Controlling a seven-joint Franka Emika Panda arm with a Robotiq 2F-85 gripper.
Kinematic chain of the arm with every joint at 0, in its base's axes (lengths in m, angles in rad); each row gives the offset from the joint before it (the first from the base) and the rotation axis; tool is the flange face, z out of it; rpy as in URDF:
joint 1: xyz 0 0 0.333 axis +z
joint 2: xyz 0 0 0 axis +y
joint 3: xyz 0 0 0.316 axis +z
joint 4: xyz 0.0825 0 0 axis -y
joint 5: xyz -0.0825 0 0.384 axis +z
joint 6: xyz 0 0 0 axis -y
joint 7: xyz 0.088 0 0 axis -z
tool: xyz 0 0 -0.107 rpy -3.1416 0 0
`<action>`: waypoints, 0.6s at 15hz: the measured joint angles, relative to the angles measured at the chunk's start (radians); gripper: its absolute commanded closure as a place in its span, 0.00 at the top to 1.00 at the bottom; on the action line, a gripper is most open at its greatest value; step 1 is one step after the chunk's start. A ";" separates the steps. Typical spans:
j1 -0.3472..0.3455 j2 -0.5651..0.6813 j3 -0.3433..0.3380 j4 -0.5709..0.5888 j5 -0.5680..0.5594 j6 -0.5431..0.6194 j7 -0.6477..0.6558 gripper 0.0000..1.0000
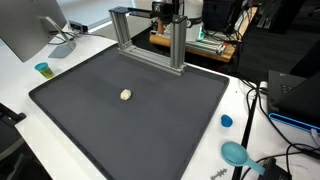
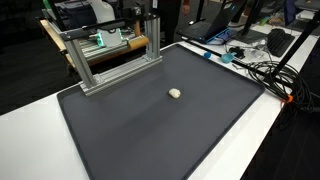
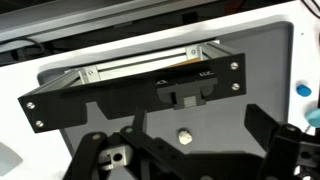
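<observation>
The block on the black bar is facing my wide-open fingers, so I keep my gripper going toward that block until they straddle it, then close them.
A small off-white lump lies on a dark grey mat. In the wrist view it sits between and a little below the tips of my gripper. The black fingers stand wide apart with nothing between them, well above the mat. Both exterior views show the lump alone near the middle of the mat. Neither exterior view shows the gripper clearly.
An aluminium frame stands at the mat's far edge, and a black bar with screws crosses the wrist view. On the white table sit a blue cup, a blue cap, a teal scoop, a monitor and cables.
</observation>
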 measured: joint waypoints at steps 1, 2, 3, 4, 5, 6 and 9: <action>0.012 -0.007 0.020 -0.017 0.016 0.036 0.022 1.00; 0.023 -0.008 0.040 -0.038 0.024 0.080 0.039 1.00; 0.030 -0.006 0.056 -0.064 0.024 0.120 0.045 1.00; 0.034 -0.001 0.067 -0.094 0.024 0.151 0.045 1.00; 0.035 0.003 0.071 -0.121 0.024 0.172 0.045 1.00; 0.035 0.006 0.071 -0.138 0.024 0.184 0.045 1.00; 0.035 0.008 0.070 -0.146 0.023 0.188 0.045 1.00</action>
